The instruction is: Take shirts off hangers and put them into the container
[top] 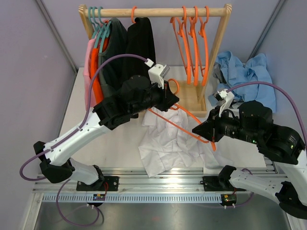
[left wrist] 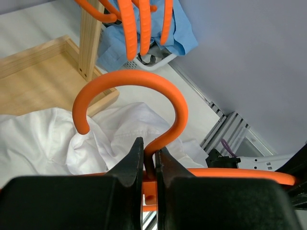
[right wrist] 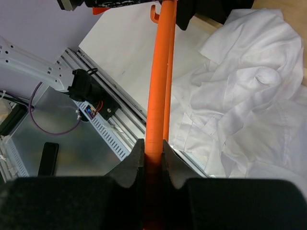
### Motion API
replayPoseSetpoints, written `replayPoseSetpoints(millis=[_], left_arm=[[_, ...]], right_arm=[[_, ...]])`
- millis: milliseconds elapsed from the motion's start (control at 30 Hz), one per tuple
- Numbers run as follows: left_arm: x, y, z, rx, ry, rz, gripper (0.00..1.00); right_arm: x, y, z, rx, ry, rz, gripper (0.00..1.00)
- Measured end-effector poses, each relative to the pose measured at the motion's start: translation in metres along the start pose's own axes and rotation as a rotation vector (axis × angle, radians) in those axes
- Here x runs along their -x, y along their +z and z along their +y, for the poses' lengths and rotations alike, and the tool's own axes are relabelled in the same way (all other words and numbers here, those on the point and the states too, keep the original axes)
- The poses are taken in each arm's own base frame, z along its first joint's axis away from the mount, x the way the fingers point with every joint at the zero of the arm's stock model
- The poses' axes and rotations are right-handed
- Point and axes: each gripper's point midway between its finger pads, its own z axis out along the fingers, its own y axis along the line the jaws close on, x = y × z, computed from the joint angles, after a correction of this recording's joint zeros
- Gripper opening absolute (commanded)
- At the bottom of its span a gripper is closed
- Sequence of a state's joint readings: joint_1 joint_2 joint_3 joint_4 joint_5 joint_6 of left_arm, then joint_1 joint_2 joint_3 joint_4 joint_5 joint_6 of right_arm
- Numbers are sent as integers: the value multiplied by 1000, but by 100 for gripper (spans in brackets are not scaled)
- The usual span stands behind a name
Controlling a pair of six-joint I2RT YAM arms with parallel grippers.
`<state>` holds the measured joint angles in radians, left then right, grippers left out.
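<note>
Both my grippers hold the orange hanger, so my left gripper should free the hanger's neck (left wrist: 153, 144) before my right gripper hangs the hanger on the wooden rail (top: 163, 13).
An orange hanger (top: 184, 120) hangs in the air between both arms, over a crumpled white collared shirt (top: 165, 143) that lies on the table. My left gripper (left wrist: 149, 151) is shut on the neck just below the hanger's hook (left wrist: 144, 79). My right gripper (right wrist: 152, 146) is shut on one sloping arm of the hanger (right wrist: 160, 72), with the white shirt (right wrist: 244, 86) below and to its right. Light blue shirts (top: 244, 72) are heaped in the container at the right, where a bit of white rim (left wrist: 160, 60) shows.
On the wooden rail (top: 153, 12) hang pink (top: 88, 72), orange (top: 96, 79), dark grey (top: 112, 48) and black (top: 141, 43) shirts on the left, some on teal hangers (top: 98, 21). Several bare orange hangers (top: 194, 43) hang at the right. The rack's wooden base (top: 192, 98) lies beneath.
</note>
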<state>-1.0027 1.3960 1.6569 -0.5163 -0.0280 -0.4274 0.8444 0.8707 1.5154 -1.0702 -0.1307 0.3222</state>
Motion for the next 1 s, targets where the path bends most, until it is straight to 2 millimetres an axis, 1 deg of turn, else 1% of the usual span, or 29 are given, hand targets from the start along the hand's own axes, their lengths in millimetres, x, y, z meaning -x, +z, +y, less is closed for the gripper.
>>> replayPoseSetpoints(millis=[33,133,167,200,233,267,300,333,367,400,467,600,667,733,800,867,1000], left_arm=[[1,-2,1,0,1,-2,0],[2,-4,1,1,4,-1,0],[2,-4,1,1,4,-1,5],[2,-5,1,2,4,0,13],[2,-5,1,2,5,1,25],[2,-5,1,1,4,0,47],[3,-5,-1,-8,3,-3,61],[4,-4,-3,-17,-4,-8,72],[5,-4,-5,-26,-12,-10,87],[6,-5,-7,-33,-17,-15,95],[8,-6,-10,-45,-33,-19,99],[11,-17,-17,-67,-39,-32,99],[12,-30,-22,-84,-35,-45,99],[16,-49,-29,-101,-18,-77,99],[22,-78,-32,-112,3,-136,99],[32,-116,-33,-134,17,-236,99],[47,-177,-12,-101,0,-401,99]], right_arm=[[1,1,-1,-4,4,-4,0],[2,1,0,-3,5,-8,0],[2,1,0,-4,6,-9,0],[2,1,0,-4,5,-8,0],[2,2,0,-4,6,-8,0],[3,1,0,-4,5,-9,0],[3,1,0,-5,5,-10,0],[2,2,-1,-5,4,-7,0],[2,2,0,-3,3,-4,0],[2,2,1,1,2,-2,0],[1,2,0,0,0,-2,0],[2,2,0,-4,-3,-4,0],[3,2,-2,-11,-5,-7,0],[5,-2,-3,-25,-9,-15,0],[12,-6,-6,-50,-17,-38,0],[25,-12,-11,-88,-30,-81,0],[53,-23,-17,-152,-58,-184,0]])
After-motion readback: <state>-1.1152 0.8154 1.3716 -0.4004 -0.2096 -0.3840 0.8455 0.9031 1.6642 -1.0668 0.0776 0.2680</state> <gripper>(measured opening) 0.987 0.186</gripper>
